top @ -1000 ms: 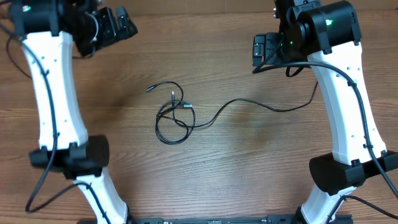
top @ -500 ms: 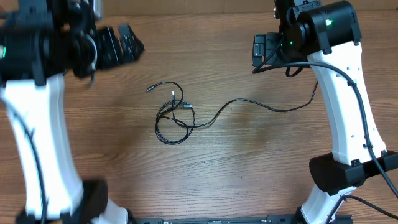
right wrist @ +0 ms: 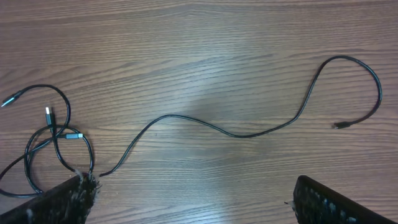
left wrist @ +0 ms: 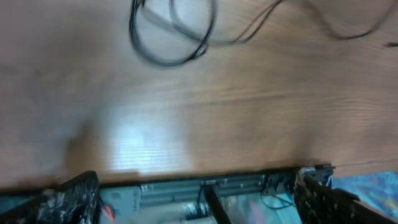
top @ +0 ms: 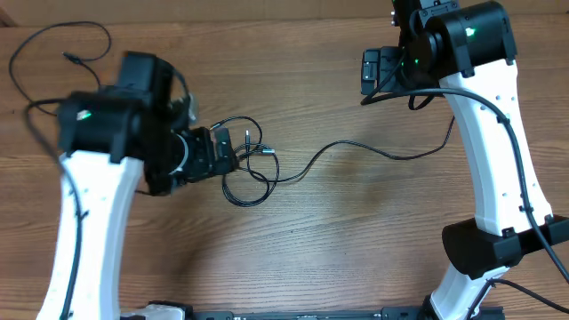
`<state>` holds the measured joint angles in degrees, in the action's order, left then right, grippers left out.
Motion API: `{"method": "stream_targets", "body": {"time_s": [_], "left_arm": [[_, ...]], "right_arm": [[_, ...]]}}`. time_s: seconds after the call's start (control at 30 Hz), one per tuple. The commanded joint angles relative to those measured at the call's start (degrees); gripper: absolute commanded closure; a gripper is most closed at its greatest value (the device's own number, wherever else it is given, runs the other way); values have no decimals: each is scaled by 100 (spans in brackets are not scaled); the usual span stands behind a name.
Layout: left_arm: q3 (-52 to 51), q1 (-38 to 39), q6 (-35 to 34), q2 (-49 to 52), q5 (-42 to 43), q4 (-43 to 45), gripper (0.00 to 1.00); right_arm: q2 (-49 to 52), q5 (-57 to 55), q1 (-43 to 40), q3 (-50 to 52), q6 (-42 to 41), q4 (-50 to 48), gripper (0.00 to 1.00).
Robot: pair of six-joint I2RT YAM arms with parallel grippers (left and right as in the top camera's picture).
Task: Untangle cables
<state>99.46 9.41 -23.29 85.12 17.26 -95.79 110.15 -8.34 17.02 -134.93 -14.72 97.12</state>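
The black loops (top: pixel 244 201) lie open next to the left gripper's spread fingers, so the robot should go on toward the tangle (top: pixel 267 180) until those fingers close on a loop.
The cables form a tangle of thin black loops (top: pixel 251 171) at mid-table, with silver plug ends (top: pixel 246 136) sticking out. One long cable (top: pixel 356 145) trails right from the tangle. My left gripper (top: pixel 222 153) is open and empty, just left of the tangle. In the blurred left wrist view the loops (left wrist: pixel 171 37) lie far beyond its spread fingers (left wrist: pixel 199 205). My right gripper (top: pixel 369 71) is open and empty at the far right, apart from the cables. Its wrist view shows the tangle (right wrist: pixel 56 143), the long cable (right wrist: pixel 236 132) and its plug end (right wrist: pixel 339 126), above its fingers (right wrist: pixel 199 208).
Another thin black cord (top: pixel 62 49) with a plug end loops at the far left corner. The wooden table (top: pixel 356 240) carries both arm bases at the front. The left wrist view shows the table's front edge (left wrist: pixel 205 177) and hardware below it.
My left arm has swung from the far left corner down to the tangle, uncovering the cord at the far left. The right arm and the cables have not moved.
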Motion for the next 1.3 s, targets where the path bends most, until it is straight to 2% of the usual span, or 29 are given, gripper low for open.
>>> {"method": "stream_targets", "body": {"time_s": [0.0, 0.2, 0.4, 0.43, 0.47, 0.67, 0.83, 0.93, 1.07, 1.13, 1.17, 1.27], "left_arm": [[-599, 122, -625, 96, 83, 271, 1], [-1746, 494, -946, 188, 660, 1403, 0], [-2417, 649, -2393, 188, -863, 1821, 1], [-2498, 649, -2601, 188, -994, 1965, 4], [-2704, 649, -2785, 188, -1104, 2472, 13], [-3560, 892, -3464, 188, -494, 4181, 16], [-4070, 1320, -3989, 188, -647, 5010, 18], [-4275, 1569, -4131, 190, -1054, 5366, 27], [-4509, 1856, -4365, 190, -1554, 5831, 32], [-4548, 1926, -4363, 190, -1744, 5954, 41], [-4566, 1952, -4363, 190, -1926, 6000, 49], [-4592, 1950, -4363, 197, -2503, 6096, 50]], "right_arm": [[-144, -63, 15, 0, 22, -15, 0], [-144, -63, 15, 0, 22, -13, 0], [-144, -63, 15, -2, 22, -13, 0], [-144, -63, 15, 0, 22, -13, 0], [-144, -63, 15, 0, 22, -13, 0], [-144, -63, 15, 0, 22, -15, 0], [-144, -63, 15, 0, 22, -15, 0], [-144, -63, 15, 0, 22, -13, 0], [-144, -63, 15, 0, 22, -13, 0], [-144, -63, 15, 0, 22, -13, 0], [-144, -63, 15, -2, 22, -13, 0], [-144, -63, 15, 0, 22, -15, 0]]}}
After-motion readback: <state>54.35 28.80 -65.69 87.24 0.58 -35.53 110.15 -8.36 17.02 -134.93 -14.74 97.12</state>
